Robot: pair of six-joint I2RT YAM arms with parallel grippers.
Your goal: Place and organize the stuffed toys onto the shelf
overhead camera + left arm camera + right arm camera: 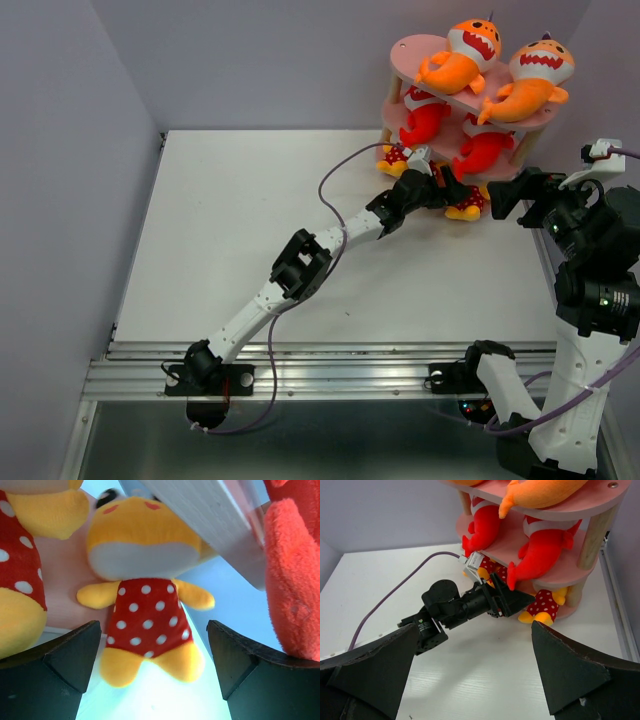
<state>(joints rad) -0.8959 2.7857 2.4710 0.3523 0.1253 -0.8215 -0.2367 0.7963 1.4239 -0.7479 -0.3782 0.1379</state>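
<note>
Next, I move my left gripper back and push the dotted figure point(467, 204) in from the wall side point(486, 193) with my right gripper, because the figure sticks out past the end of the bottom board.
The pink shelf point(520, 170) stands at the table's far right. Two orange sharks point(470, 55) point(535, 75) lie on its top board, and two red sharks point(425, 120) point(485, 145) lie on the middle board. Yellow-orange dotted figures sit at the bottom board, one at the left point(397, 160) and one at the front point(467, 205). My left gripper point(440, 185) reaches under the middle board and is open. In the left wrist view a dotted figure point(147, 615) lies between its spread fingers point(75, 650), untouched. My right gripper point(475, 630) is open and empty to the shelf's right.
In the left wrist view the middle board's edge point(220, 525) crosses overhead, a red shark point(295, 580) hangs close on the right, and another dotted figure point(20, 580) is on the left. The left arm's purple cable point(340, 170) loops over the table. Walls stand close behind the shelf and to its right.
</note>
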